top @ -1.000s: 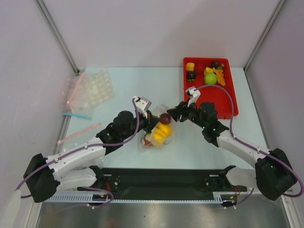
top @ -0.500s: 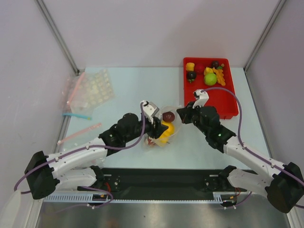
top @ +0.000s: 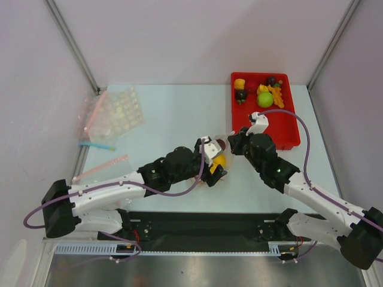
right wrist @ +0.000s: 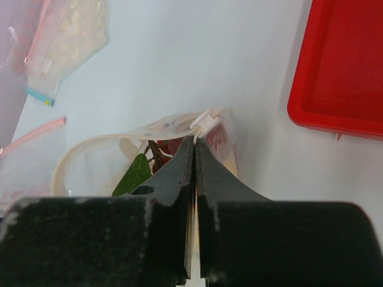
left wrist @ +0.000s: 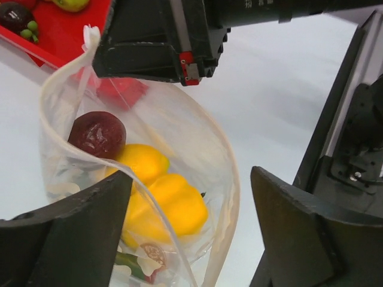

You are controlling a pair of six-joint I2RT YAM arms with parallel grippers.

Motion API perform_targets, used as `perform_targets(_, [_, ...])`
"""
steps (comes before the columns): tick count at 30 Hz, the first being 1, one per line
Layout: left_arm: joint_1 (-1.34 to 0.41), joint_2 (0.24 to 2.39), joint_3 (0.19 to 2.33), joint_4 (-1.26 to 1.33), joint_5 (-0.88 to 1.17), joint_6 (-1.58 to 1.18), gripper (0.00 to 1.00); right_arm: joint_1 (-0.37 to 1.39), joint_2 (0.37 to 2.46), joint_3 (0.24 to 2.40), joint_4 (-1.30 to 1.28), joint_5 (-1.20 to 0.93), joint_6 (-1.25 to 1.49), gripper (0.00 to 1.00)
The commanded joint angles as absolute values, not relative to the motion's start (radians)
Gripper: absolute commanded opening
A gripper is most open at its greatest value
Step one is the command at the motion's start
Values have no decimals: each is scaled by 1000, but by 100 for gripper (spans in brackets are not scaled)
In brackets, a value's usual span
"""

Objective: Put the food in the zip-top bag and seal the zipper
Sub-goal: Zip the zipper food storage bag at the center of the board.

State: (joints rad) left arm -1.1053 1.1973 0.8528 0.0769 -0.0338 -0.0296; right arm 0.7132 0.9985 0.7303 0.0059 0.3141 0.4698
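Note:
The robot's right gripper is pinching the zipper's corner (top: 232, 133) from above, so the left gripper should hold the bag's gaping rim (left wrist: 160, 214) while the right gripper takes the zipper's corner again from the side.
The zip-top bag (top: 220, 156) stands mid-table with its mouth open. In the left wrist view the zip-top bag (left wrist: 197, 131) holds food: two yellow peppers (left wrist: 170, 200), a dark purple piece (left wrist: 97, 133) and small red and green bits. My left gripper (left wrist: 190, 179) is open, its fingers (left wrist: 66, 233) astride the pouch. My right gripper (right wrist: 196, 139) is shut on the whitish zipper (right wrist: 119, 136) at the rim's corner. From above, the left gripper (top: 213, 170) sits just left of the right gripper (top: 233, 143).
The red tray (top: 281, 128) at the back right carries more food (top: 265, 95): green, yellow, orange and dark pieces. Clear bags with pink and blue strips and a dimpled sheet (top: 114, 113) lie at the far left. A clear bag with a pink strip (top: 100, 167) lies near the left arm.
My left gripper let go of the bag, opened wide and slid right to straddle it. My right gripper closed on the rim's corner and shifted slightly right.

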Motion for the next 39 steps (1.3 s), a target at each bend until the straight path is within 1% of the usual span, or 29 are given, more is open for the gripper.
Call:
perform_targets(1, [-1138, 1250, 932, 26, -96, 49, 87, 721, 973, 782, 20, 347, 497, 3])
perform_targets(3, [-1170, 1278, 954, 8, -123, 63, 89, 721, 974, 781, 20, 347, 502, 3])
perform_targets(7, [-1230, 1376, 1020, -61, -276, 112, 91, 721, 974, 778, 21, 350, 509, 3])
perform_targets(9, [-1255, 1402, 1038, -75, -319, 121, 91, 721, 974, 779, 20, 350, 511, 3])
perform_targets(10, [-1261, 1416, 1055, -83, -334, 127, 88, 721, 974, 778, 21, 353, 512, 3])
perform_targets(11, [-1265, 1436, 1063, -97, -356, 127, 84, 721, 976, 778, 21, 354, 512, 3])
perform_targets(12, [-1266, 1445, 1072, -106, -367, 127, 64, 719, 974, 776, 21, 354, 512, 3])
perform_targets(14, [-1266, 1453, 1081, -112, -421, 115, 43, 718, 973, 776, 23, 354, 511, 4])
perform_targets(15, [-1266, 1451, 1080, -110, -437, 117, 22, 719, 974, 775, 25, 350, 502, 4])
perform_targets(16, [-1266, 1447, 1072, -106, -448, 115, 8, 719, 973, 772, 29, 347, 494, 9])
perform_targets(17, [-1266, 1434, 1068, -95, -468, 110, 0, 719, 970, 770, 32, 345, 483, 14])
perform_targets(19, [-1261, 1411, 1054, -91, -437, 104, 0, 715, 965, 769, 35, 350, 453, 24])
perform_targets(21, [-1252, 1362, 1037, -74, -372, 100, 0, 707, 944, 767, 37, 339, 439, 42])
perform_targets(23, [-1240, 1326, 1008, -61, -327, 83, 0, 690, 913, 741, 58, 318, 413, 54])
perform_targets(24, [-1217, 1283, 997, -45, -269, 75, 0, 684, 872, 726, 75, 286, 402, 57])
perform_targets(25, [-1201, 1261, 974, -40, -232, 55, 0, 666, 839, 707, 122, 267, 387, 66])
perform_targets(26, [-1162, 1235, 959, -31, -195, 43, 0, 654, 807, 651, 153, 247, 380, 72])
perform_targets(27, [-1140, 1189, 927, -9, -101, 20, 0, 643, 739, 623, 220, 200, 373, 77])
perform_targets(28, [-1114, 1158, 904, 6, -51, 8, 0, 617, 703, 588, 257, 174, 371, 85])
perform_targets(29, [-1065, 1134, 878, 50, -5, 6, 0, 605, 672, 528, 294, 122, 364, 88])
perform_targets(31, [-1034, 1062, 801, 153, 114, 6, 0, 568, 588, 468, 392, 95, 367, 94])
perform_targets(33, [-1020, 1026, 752, 208, 179, 6, 0, 542, 554, 405, 455, 80, 385, 99])
perform_targets(34, [-1020, 1008, 746, 236, 265, 6, 0, 526, 542, 394, 469, 68, 396, 100])
perform_targets(37, [-1020, 982, 742, 258, 424, -18, 0, 457, 563, 370, 546, -84, 449, 100])
perform_targets(38, [-1020, 973, 741, 265, 457, -21, 0, 424, 575, 368, 570, -194, 466, 100])
perform_targets(39, [-1022, 966, 738, 268, 481, -26, 0, 411, 590, 367, 628, -253, 491, 100])
